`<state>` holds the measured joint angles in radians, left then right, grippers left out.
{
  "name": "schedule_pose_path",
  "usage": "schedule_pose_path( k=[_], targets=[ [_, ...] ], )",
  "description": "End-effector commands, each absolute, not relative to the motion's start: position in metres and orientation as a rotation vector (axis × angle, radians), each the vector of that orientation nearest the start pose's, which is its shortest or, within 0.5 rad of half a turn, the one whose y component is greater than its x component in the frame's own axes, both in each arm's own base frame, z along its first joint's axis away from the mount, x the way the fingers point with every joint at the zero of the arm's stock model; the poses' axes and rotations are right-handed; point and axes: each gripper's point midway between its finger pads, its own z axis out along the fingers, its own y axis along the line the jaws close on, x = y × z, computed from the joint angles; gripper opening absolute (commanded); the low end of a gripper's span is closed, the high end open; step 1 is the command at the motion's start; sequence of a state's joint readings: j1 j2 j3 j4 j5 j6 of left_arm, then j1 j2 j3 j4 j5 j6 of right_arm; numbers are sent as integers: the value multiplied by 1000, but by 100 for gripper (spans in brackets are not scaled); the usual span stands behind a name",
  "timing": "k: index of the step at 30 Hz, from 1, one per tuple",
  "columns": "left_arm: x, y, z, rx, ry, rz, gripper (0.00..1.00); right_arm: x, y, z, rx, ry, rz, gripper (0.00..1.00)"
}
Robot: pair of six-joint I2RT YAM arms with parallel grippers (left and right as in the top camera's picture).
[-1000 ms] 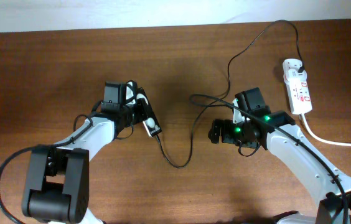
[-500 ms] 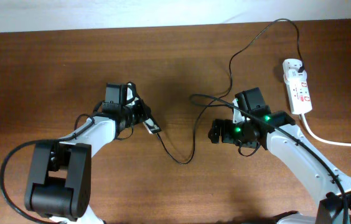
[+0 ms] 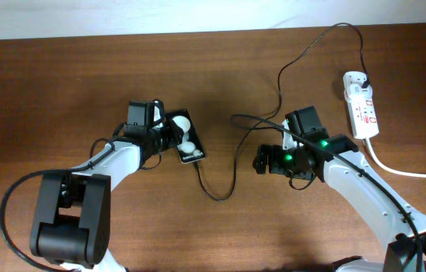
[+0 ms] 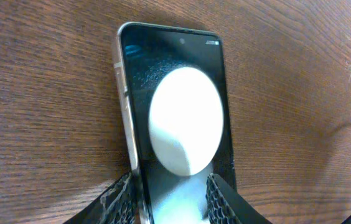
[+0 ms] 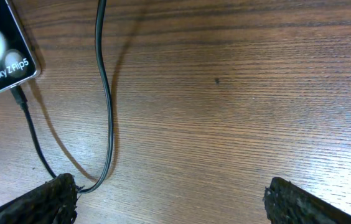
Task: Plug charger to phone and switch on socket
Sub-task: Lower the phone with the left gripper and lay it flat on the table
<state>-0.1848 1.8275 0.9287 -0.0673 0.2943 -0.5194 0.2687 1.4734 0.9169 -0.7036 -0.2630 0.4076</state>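
The phone (image 3: 185, 136) lies at a slant under the left gripper's open fingers, so next the left gripper lifts clear, closes and nudges the phone's long edge (image 4: 123, 87) to straighten it.
The black phone (image 3: 188, 141) lies flat and face up on the table, with white round reflections on its glass (image 4: 185, 118). My left gripper (image 3: 171, 137) is at its left end. Its jaws (image 4: 169, 190) are parted above the phone's near end, and the glass shows between the pads. The thin black charger (image 3: 233, 170) loops from the phone's lower end across the table and up to the white socket (image 3: 362, 106) at the far right. Its connector tip (image 5: 18, 94) sits in the phone's end (image 5: 4, 59). My right gripper (image 5: 169, 199) is open over bare wood right of the loop (image 5: 108, 124).
The socket's thick white cord (image 3: 405, 171) runs off the right edge. The charger passes left of my right arm (image 3: 311, 147) on its way up to the socket. The table (image 3: 62, 83) is bare brown wood.
The phone stood on its edge between the left gripper's jaws and now lies flat and face up. The left jaws have spread apart. The right arm has not moved.
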Motion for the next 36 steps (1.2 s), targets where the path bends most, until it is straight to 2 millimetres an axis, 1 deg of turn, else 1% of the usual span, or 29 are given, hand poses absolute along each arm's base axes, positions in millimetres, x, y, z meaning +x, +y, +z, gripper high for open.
schedule_pose_path(
  k=[1, 6, 8, 9, 10, 11, 12, 15, 17, 18, 19, 20, 23, 24, 25, 26, 27, 29, 36],
  targets=[
    [412, -129, 23, -294, 2569, -639, 39, 285, 126, 73, 127, 2880, 527, 99],
    [413, -129, 23, -294, 2566, -640, 39, 285, 126, 73, 127, 2880, 527, 99],
    [414, -129, 24, -292, 2561, -641, 33, 285, 126, 73, 127, 2880, 527, 99],
    [414, -129, 24, -290, 2557, -643, 17, 285, 126, 73, 127, 2880, 527, 99],
    [416, -133, 28, -275, 2545, -676, 0, 285, 126, 73, 127, 2880, 527, 99],
    [417, -143, 35, -240, 2524, -753, 0, 285, 126, 73, 127, 2880, 527, 99],
    [420, -148, 42, -226, 2519, -785, 0, 285, 126, 73, 127, 2880, 528, 99],
    [430, -146, 58, -245, 2554, -728, 0, 285, 127, 73, 126, 2880, 532, 99],
    [433, -155, 66, -221, 2557, -715, 0, 285, 127, 73, 126, 2879, 532, 99],
    [430, -160, 66, -209, 2575, -676, 0, 285, 127, 73, 126, 2879, 532, 99],
    [424, -168, 62, -187, 2596, -615, 0, 285, 127, 73, 126, 2880, 532, 99],
    [418, -180, 58, -143, 2605, -539, 0, 285, 127, 73, 126, 2879, 532, 99],
    [404, -201, 51, -60, 2610, -377, 0, 285, 127, 73, 126, 2880, 532, 99],
    [398, -206, 45, -35, 2623, -341, 0, 285, 127, 73, 126, 2880, 532, 99],
    [391, -212, 33, -3, 2649, -293, 0, 285, 127, 73, 126, 2882, 531, 99],
    [384, -213, 19, 26, 2676, -234, 0, 285, 127, 73, 126, 2881, 531, 99],
    [380, -212, 10, 35, 2696, -192, 0, 285, 127, 73, 126, 2881, 531, 99],
    [377, -212, -2, 44, 2722, -177, 0, 285, 127, 73, 126, 2881, 531, 99],
    [365, -205, -9, 49, 2779, -133, 0, 285, 127, 73, 126, 2881, 531, 99]
  ],
)
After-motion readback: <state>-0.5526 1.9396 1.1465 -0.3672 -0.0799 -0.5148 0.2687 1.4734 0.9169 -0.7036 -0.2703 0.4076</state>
